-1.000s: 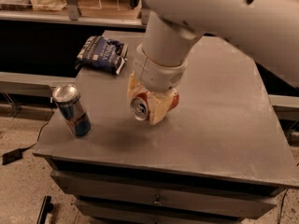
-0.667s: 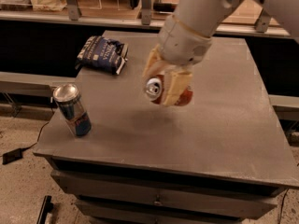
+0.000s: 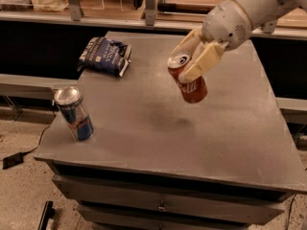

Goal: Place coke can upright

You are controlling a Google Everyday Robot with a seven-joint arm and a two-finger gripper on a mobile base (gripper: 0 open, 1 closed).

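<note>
I should turn the coke can (image 3: pixel 192 85) upright before I bring it down toward the table's front (image 3: pixel 171 145), because it hangs tilted in my gripper above the grey table.
My gripper (image 3: pixel 191 57) comes in from the upper right and is shut on the coke can (image 3: pixel 190 82), a red can with white script and a silver top. The can hangs tilted above the middle of the grey table (image 3: pixel 144 138), its top pointing up and to the left, its shadow on the tabletop below. One cream finger (image 3: pixel 201 62) lies across the can's upper side, the other sits behind it.
A taller blue-and-silver can (image 3: pixel 74 113) stands near the table's left front edge. A dark blue chip bag (image 3: pixel 104 54) lies at the back left. A counter with rails runs behind the table. The floor lies to the left.
My gripper has lifted the coke can off the tabletop and carried it up and to the right, and the can's top now points more upward.
</note>
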